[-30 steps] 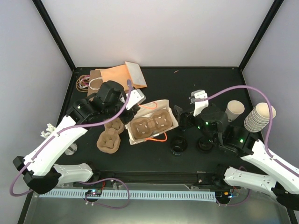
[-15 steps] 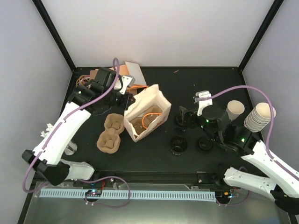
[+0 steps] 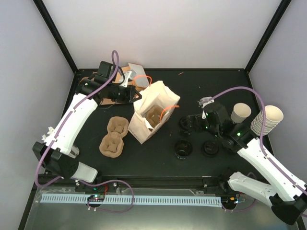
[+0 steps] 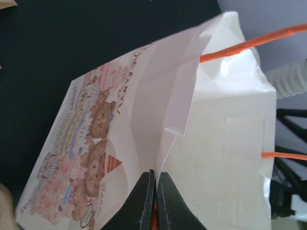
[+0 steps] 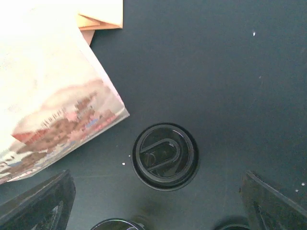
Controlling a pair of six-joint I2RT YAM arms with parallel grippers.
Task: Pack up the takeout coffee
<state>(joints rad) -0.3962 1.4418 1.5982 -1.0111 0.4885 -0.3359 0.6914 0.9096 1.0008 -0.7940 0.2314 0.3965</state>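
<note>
I should now move down over the black lid (image 5: 165, 156) by the paper bag until my fingers are on either side of its rim (image 5: 194, 158). The lid lies free and centred between my right gripper's open fingers.
The takeout coffee (image 3: 241, 113), a single cream paper cup, stands at the right, beside a tall stack of nested cups (image 3: 266, 120). It appears in neither wrist view. A white paper bag (image 3: 151, 117) with bear print and orange handles stands tilted mid-table, a brown cup carrier (image 3: 154, 116) inside it. My left gripper (image 3: 135, 94) is shut on the bag's upper rim (image 4: 182, 103), fingertips pinching the paper (image 4: 157, 173). Left of the cup, my right gripper (image 3: 188, 125) hangs open above a black lid (image 5: 165, 156), its fingers (image 5: 43, 201) wide on either side.
Two more black lids (image 3: 182, 149) (image 3: 209, 147) lie nearer the front. A second brown carrier (image 3: 112, 136) lies left of the bag. Flat orange and brown paper bags (image 3: 128, 73) and rubber bands (image 3: 86, 82) sit at the back left corner.
The left gripper has pulled back and left, tilting the bag, which was already standing upright and open. The right gripper has opened wider and shifted a little right over the lid.
</note>
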